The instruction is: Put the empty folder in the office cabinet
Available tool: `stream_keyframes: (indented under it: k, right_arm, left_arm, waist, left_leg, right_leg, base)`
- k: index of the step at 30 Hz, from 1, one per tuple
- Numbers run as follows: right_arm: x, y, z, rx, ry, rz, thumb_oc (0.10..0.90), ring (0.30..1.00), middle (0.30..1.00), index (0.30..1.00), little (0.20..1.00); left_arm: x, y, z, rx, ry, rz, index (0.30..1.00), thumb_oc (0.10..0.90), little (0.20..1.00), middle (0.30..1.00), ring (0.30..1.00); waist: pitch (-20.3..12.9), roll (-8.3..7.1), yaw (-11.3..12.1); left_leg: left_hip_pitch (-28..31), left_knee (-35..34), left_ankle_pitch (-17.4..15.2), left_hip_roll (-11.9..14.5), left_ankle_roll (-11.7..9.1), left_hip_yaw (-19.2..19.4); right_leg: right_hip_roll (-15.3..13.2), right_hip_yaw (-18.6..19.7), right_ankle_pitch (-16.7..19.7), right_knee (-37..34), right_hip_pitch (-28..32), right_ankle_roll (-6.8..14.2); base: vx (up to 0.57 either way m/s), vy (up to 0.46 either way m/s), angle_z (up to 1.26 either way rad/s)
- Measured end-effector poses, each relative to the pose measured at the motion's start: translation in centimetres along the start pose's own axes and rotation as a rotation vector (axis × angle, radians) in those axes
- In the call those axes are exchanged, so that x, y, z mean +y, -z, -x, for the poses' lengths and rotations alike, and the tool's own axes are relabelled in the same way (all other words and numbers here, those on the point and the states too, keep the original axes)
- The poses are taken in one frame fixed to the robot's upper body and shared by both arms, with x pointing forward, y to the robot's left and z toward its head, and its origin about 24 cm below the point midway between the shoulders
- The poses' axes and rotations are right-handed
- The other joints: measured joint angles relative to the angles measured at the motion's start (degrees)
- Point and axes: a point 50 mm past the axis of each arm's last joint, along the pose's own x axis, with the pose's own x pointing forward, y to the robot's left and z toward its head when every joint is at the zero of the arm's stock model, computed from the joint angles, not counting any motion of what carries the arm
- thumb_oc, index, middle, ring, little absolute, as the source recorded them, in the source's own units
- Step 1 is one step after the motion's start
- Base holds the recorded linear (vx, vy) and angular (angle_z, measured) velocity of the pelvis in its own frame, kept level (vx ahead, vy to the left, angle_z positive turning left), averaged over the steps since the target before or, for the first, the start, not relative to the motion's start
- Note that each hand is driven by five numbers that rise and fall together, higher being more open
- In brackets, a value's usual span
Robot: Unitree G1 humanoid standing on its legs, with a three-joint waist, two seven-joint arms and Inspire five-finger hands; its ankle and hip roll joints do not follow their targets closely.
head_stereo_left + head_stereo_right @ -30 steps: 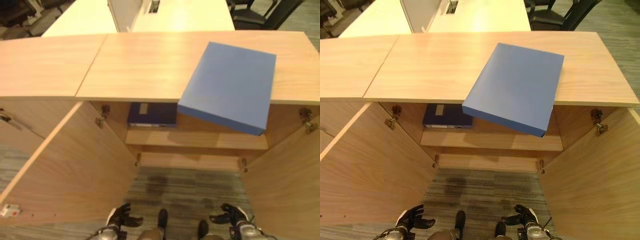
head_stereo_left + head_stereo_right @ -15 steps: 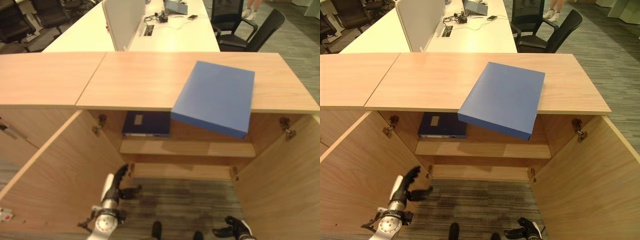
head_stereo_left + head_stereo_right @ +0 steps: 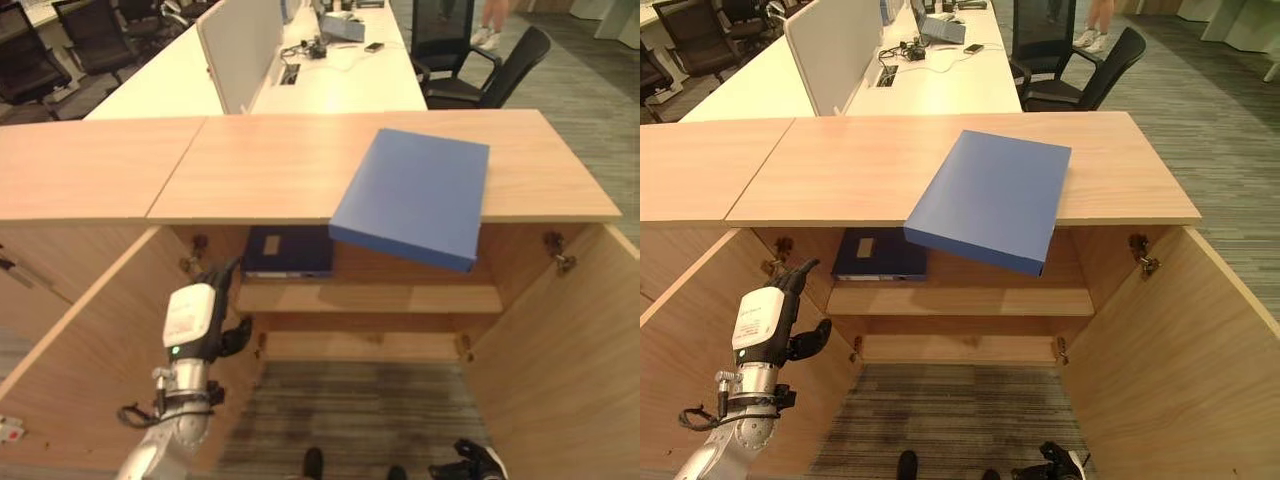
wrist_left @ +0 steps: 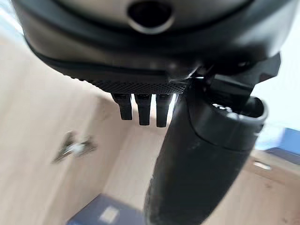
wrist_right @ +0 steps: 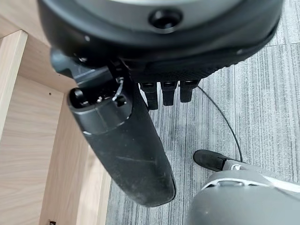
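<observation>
The blue folder [image 3: 412, 200] has a plain upper side, unlike the labelled dark blue binder [image 3: 287, 250], so the folder's bottom side should show a white label when I lift it.
The blue folder [image 3: 412, 195] lies flat on the wooden cabinet top [image 3: 250, 165], at an angle, with its near corner jutting over the front edge. Below it the cabinet stands with both doors swung wide. A dark blue binder [image 3: 290, 250] lies on the upper shelf [image 3: 380, 298] at the left. My left hand [image 3: 195, 318] is raised in front of the cabinet's left side, open, fingers [image 4: 140, 110] pointing at the hinge [image 4: 72, 146], holding nothing. My right hand [image 3: 1055, 463] hangs low near the floor, open and empty, its thumb [image 5: 126, 150] relaxed.
The left door [image 3: 90, 340] and right door [image 3: 565, 350] flank the opening. A second cabinet top [image 3: 80, 165] adjoins at the left. Behind stand white desks [image 3: 330, 85] with a divider panel [image 3: 240, 45] and black office chairs [image 3: 480, 70]. Grey carpet [image 3: 350, 410] covers the floor.
My left arm has risen from near the floor up to the cabinet's left side. The camera has tilted up, showing more of the room. The folder and right hand stay put.
</observation>
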Motion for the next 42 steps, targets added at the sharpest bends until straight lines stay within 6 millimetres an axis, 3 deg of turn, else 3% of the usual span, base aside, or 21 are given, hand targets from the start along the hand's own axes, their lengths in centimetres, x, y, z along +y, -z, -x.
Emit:
stream_keyframes:
  k: [10,13,20,23,28,33,42]
  right_arm:
    - [-2.7,0.5,-0.1,0.018,0.069,0.025,0.8,0.9,0.9,0.9,0.9]
    - [-2.7,0.4,-0.2,0.027,0.07,0.029,0.8,0.9,0.9,0.9,0.9]
    - [-2.5,-0.1,-0.3,0.016,0.065,0.035,0.8,0.9,0.9,0.9,0.9]
    - [-2.4,0.0,-0.3,0.022,0.063,0.039,0.8,0.9,0.9,0.9,0.9]
    - [-2.5,-0.2,-0.4,0.019,0.068,0.024,0.8,0.9,0.9,0.9,0.9]
    - [-2.7,0.2,-0.4,0.039,0.084,0.001,0.8,0.9,0.9,0.9,0.9]
    - [-2.7,0.2,-0.3,0.043,0.095,-0.002,0.8,0.9,0.9,0.9,0.9]
  left_arm:
    - [3.5,-4.6,-3.1,-0.3,-0.102,-0.007,0.9,0.8,0.9,0.9,0.9]
    - [4.1,-5.4,-4.1,-0.347,-0.137,-0.005,0.9,0.8,0.9,0.9,0.9]
    - [5.5,-9.1,-7.1,-0.529,-0.195,-0.008,0.9,0.8,0.9,0.9,0.9]
    - [5.4,-11.5,-8.3,-0.628,-0.198,0.007,0.9,0.8,0.9,0.9,0.9]
    - [4.4,-12.4,-8.9,-0.661,-0.147,-0.005,0.9,0.8,0.9,0.9,0.9]
    - [3.2,-13.8,-10.9,-0.673,-0.115,-0.018,0.9,0.8,0.9,0.9,0.9]
    - [1.0,-13.8,-10.6,-0.654,-0.033,-0.018,0.9,0.8,0.9,0.9,0.9]
  waist:
    - [1.21,3.58,-0.43]
    - [1.24,3.69,-0.23]
    - [1.74,3.37,-2.98]
    - [1.97,3.38,-3.72]
    - [2.08,3.65,-6.11]
    - [2.09,3.74,-6.69]
    - [2.09,3.74,-8.48]
  left_leg:
    - [0.81,0.01,0.25,0.52,0.0,1.0]
    - [0.86,0.01,0.29,0.52,0.04,1.0]
    - [1.08,0.0,0.56,0.43,0.06,1.46]
    - [2.1,0.01,0.42,0.43,-0.09,1.96]
    - [2.66,0.01,0.19,0.61,-0.36,2.66]
    - [3.07,-0.01,-0.42,0.59,-0.35,3.39]
    - [3.82,0.01,-0.29,0.68,-0.18,4.21]
  right_leg:
    - [0.45,0.91,0.22,0.0,0.27,-0.28]
    - [0.44,0.93,0.22,0.0,0.32,-0.28]
    - [0.31,1.45,0.29,-0.01,0.42,-0.25]
    - [0.27,1.71,0.23,0.0,1.29,-0.25]
    - [0.38,2.59,0.29,-0.01,1.33,-0.31]
    - [0.28,3.23,0.42,0.0,1.49,-0.26]
    - [0.26,3.82,0.66,0.0,1.76,-0.74]
  base:
    - [0.0,-0.019,-0.06]
    - [0.0,0.0,0.0]
    - [0.01,0.001,-0.03]
    - [0.0,0.002,-0.06]
    - [0.02,0.001,-0.09]
    - [0.03,0.001,-0.06]
    - [0.01,0.0,-0.04]
